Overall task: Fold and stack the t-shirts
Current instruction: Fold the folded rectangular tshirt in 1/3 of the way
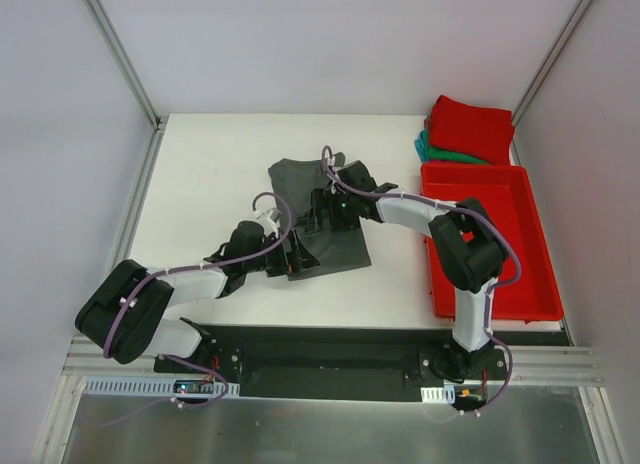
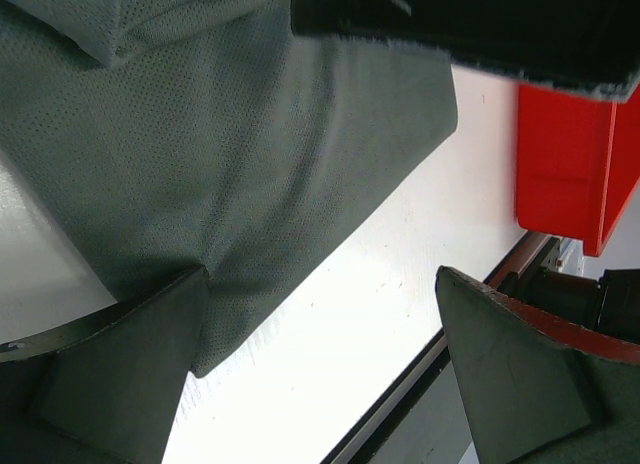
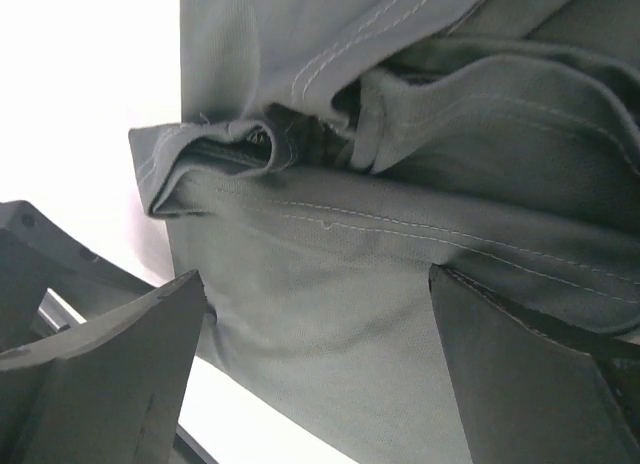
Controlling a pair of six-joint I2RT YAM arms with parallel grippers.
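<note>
Bunched hems lie across the dark grey t-shirt beyond my right gripper, so my right gripper should lift and move to the collar end to straighten the cloth before I fold it.
The dark grey t-shirt lies partly folded and rumpled in the middle of the white table. My left gripper is open at the shirt's near left edge. In the left wrist view a corner of the shirt lies by the left finger, with bare table between the jaws. My right gripper is open and low over the shirt. In the right wrist view flat cloth spans the gap, with bunched hems above it. The red folded shirt lies on the teal one at the back right.
A red plastic tray stands along the table's right side and also shows in the left wrist view. White walls enclose the table on three sides. The two arms are close together over the shirt.
</note>
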